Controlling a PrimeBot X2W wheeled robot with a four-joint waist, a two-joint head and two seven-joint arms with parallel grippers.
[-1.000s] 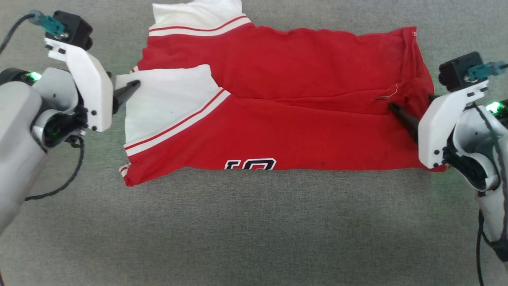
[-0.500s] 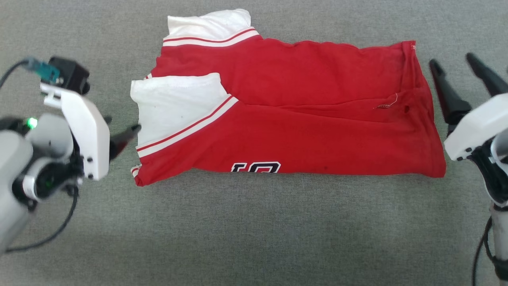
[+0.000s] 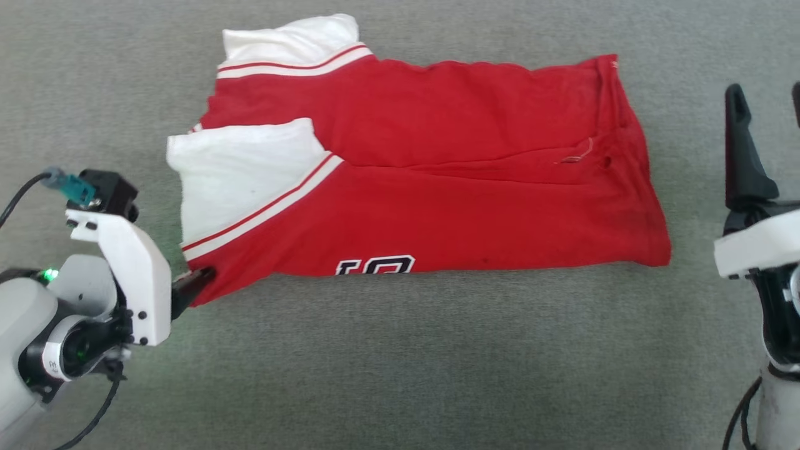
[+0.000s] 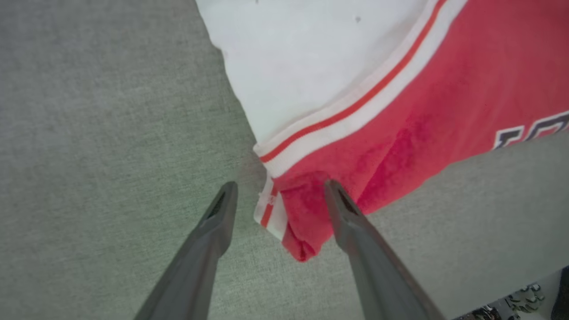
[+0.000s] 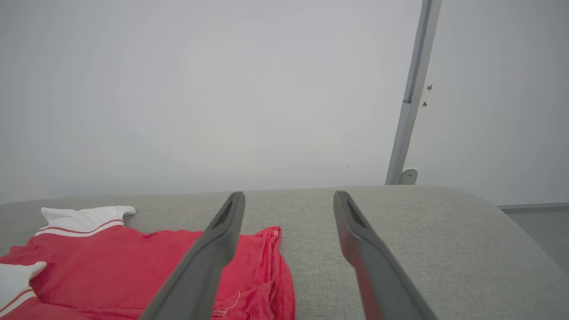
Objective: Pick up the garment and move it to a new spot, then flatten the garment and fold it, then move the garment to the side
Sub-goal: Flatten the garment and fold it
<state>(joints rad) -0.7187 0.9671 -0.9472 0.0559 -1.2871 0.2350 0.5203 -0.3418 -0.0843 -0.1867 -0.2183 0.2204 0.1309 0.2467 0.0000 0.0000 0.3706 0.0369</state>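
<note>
The black lettering [image 3: 375,265] breaks off at the garment's near edge. I expect more lettering hidden underneath to come into view when I fold the far white sleeve [image 3: 290,45] over.
The garment [image 3: 450,187], a red jersey with white sleeves and striped trim, lies folded lengthwise on the grey cushion, with part of its black lettering at the near edge. My left gripper [image 3: 195,282] is at the garment's near left corner. In the left wrist view the left gripper [image 4: 280,186] is open, and its fingers straddle the red corner of the garment [image 4: 400,133] with its striped trim. My right gripper [image 3: 769,103] stands open to the right of the hem, apart from the cloth, fingers pointing away. The right wrist view has the right gripper [image 5: 288,195] open over bare cushion, with the garment [image 5: 133,258] at lower left.
The grey fabric cushion [image 3: 400,362] stretches wide in front of the garment and on both sides. Its far edge [image 5: 400,191] meets a pale wall with a vertical grey strip [image 5: 411,93].
My left gripper slid from the white sleeve down to the near left corner. My right gripper came off the hem, stayed open and swung right, fingers now pointing away. The head view also shifted.
</note>
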